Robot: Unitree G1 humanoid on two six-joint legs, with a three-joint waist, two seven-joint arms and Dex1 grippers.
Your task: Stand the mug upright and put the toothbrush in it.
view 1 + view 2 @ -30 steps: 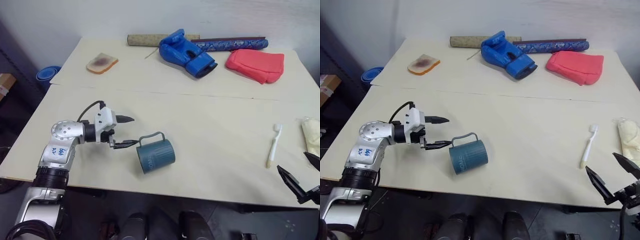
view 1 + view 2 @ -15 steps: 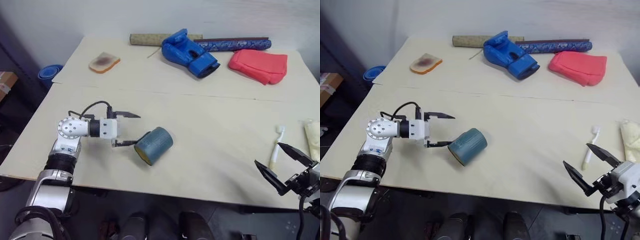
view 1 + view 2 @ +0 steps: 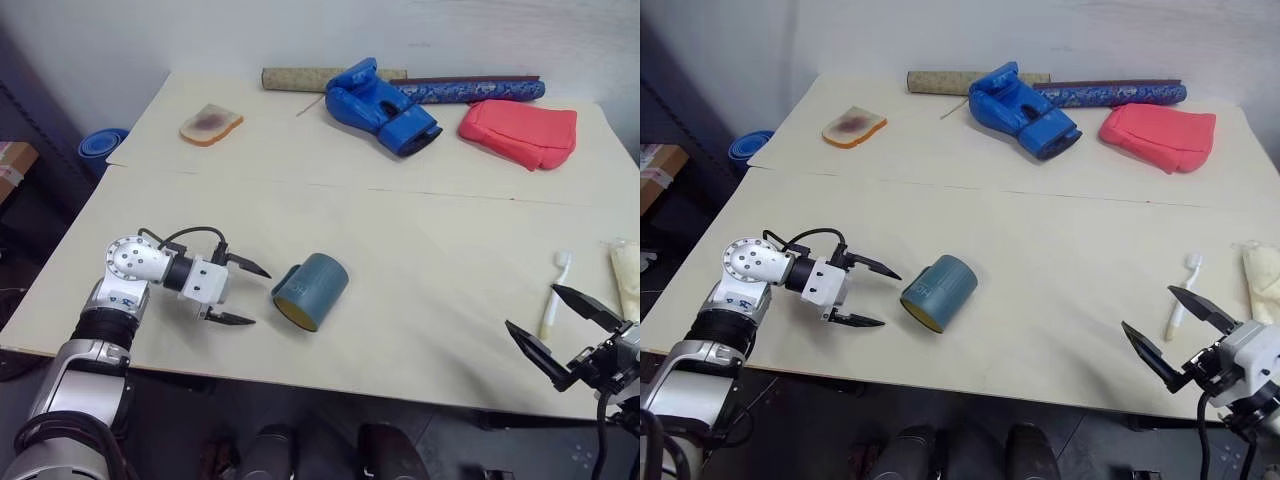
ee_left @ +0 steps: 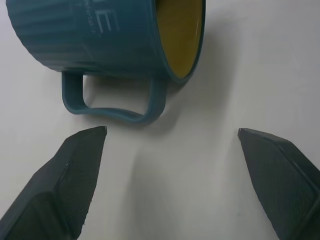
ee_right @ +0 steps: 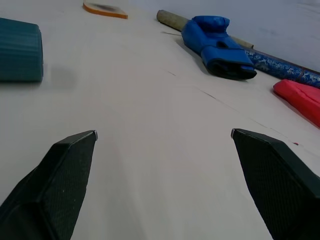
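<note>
My left gripper will swing the whole mug (image 3: 315,289) upright along with the mug's handle (image 4: 118,113) when it turns, as this handle joins the mug's side at both ends.
The dark teal mug (image 3: 313,288) lies on its side near the table's front, its yellow mouth turned toward the front left. In the left wrist view the mug's handle (image 4: 114,106) rests against the table, facing the fingers. My left gripper (image 3: 259,297) is open just left of the mug, not touching it, with nothing between its fingers. Near the right edge lies the white toothbrush (image 3: 559,272), head pointing to the back. My right gripper (image 3: 533,308) hovers open and empty at the front right, just in front of the toothbrush.
At the back lie a blue boxing glove (image 3: 380,105), a red pouch (image 3: 520,130), a slice of toast (image 3: 210,123) and rolled mats (image 3: 300,77). A cream cloth (image 3: 628,275) sits at the right edge. A blue dish (image 3: 100,148) lies beyond the table's left side.
The mug rolled from handle-up to handle-down and its mouth now faces front left. My left gripper drew out of the handle, back and down, and rolled. My right gripper came in from the right edge.
</note>
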